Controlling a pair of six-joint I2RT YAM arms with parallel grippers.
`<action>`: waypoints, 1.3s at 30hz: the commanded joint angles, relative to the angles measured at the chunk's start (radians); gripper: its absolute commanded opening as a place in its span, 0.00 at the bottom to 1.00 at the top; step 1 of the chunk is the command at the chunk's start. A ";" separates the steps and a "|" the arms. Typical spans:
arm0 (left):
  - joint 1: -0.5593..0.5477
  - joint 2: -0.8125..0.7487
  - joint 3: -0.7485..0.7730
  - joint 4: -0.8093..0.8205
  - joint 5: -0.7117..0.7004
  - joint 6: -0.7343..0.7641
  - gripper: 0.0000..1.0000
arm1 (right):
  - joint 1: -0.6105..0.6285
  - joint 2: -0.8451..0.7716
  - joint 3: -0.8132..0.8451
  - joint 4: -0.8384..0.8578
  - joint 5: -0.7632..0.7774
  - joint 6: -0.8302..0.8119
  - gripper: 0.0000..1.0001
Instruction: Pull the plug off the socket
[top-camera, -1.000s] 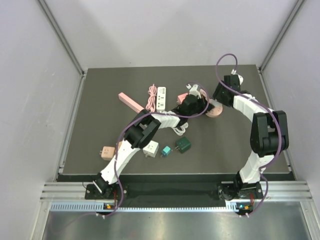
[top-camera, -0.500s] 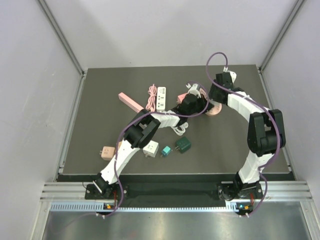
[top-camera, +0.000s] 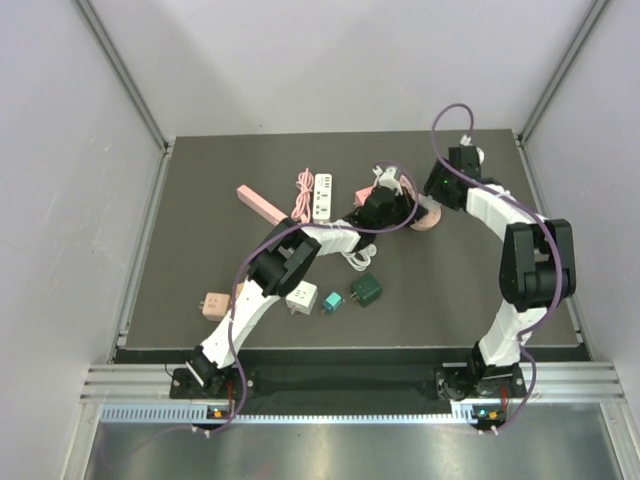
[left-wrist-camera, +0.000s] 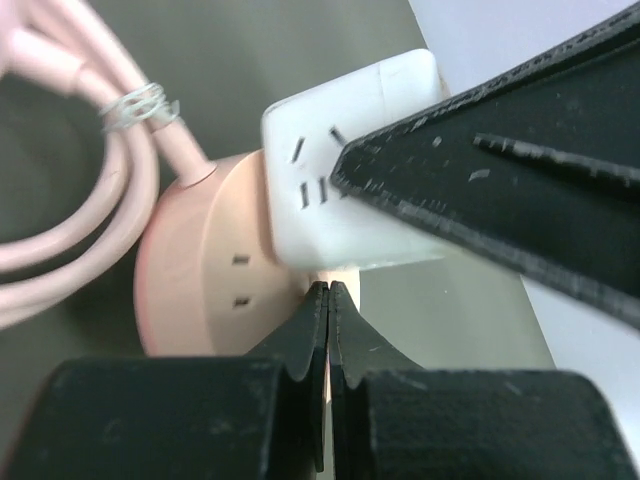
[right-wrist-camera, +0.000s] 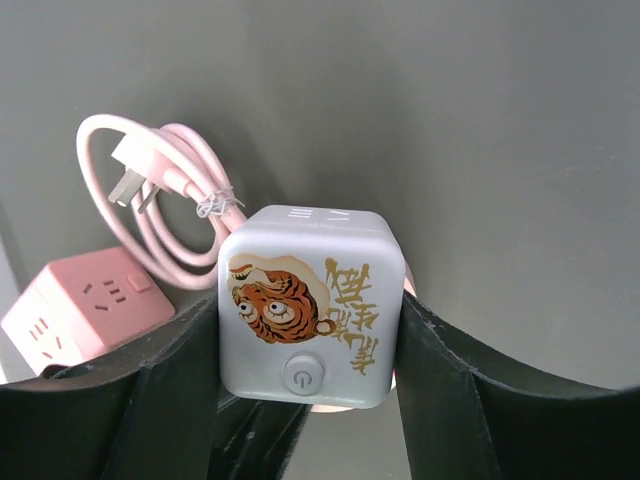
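Note:
I should open my left gripper, which is shut against the socket's edge (left-wrist-camera: 303, 287), and use it to clamp the socket across its thickness (left-wrist-camera: 180, 295) before my right gripper pulls the plug off.
The plug (right-wrist-camera: 310, 300) is a white cube with a tiger drawing and a power button. My right gripper (right-wrist-camera: 308, 308) is shut on it, one finger on each side. It sits over the round pink socket (left-wrist-camera: 195, 265), whose rim shows just under it. I cannot tell whether they still join. My left gripper (left-wrist-camera: 328, 292) is shut and empty, its tips resting against the socket's edge right below the plug (left-wrist-camera: 340, 170). In the top view both grippers meet at the socket (top-camera: 430, 219) at the mat's back right.
A pink cube socket (right-wrist-camera: 85, 310) and a coiled pink cable (right-wrist-camera: 160, 200) lie just left of the plug. Further left on the mat are a white power strip (top-camera: 323, 196), a pink strip (top-camera: 262, 205), a green adapter (top-camera: 366, 289) and a white cube (top-camera: 302, 297).
The right wrist swung left over the socket half a second ago and has come back right. The left arm has stayed put, jaws shut.

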 joint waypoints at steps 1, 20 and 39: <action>0.010 0.074 -0.030 -0.230 -0.036 0.054 0.00 | 0.102 -0.066 0.119 0.062 0.102 -0.026 0.00; 0.045 0.074 -0.031 -0.206 0.042 -0.044 0.00 | 0.056 -0.090 0.098 -0.003 0.065 -0.077 0.00; 0.130 -0.121 -0.297 0.284 0.306 0.027 0.88 | -0.018 -0.095 0.013 0.057 -0.066 -0.094 0.00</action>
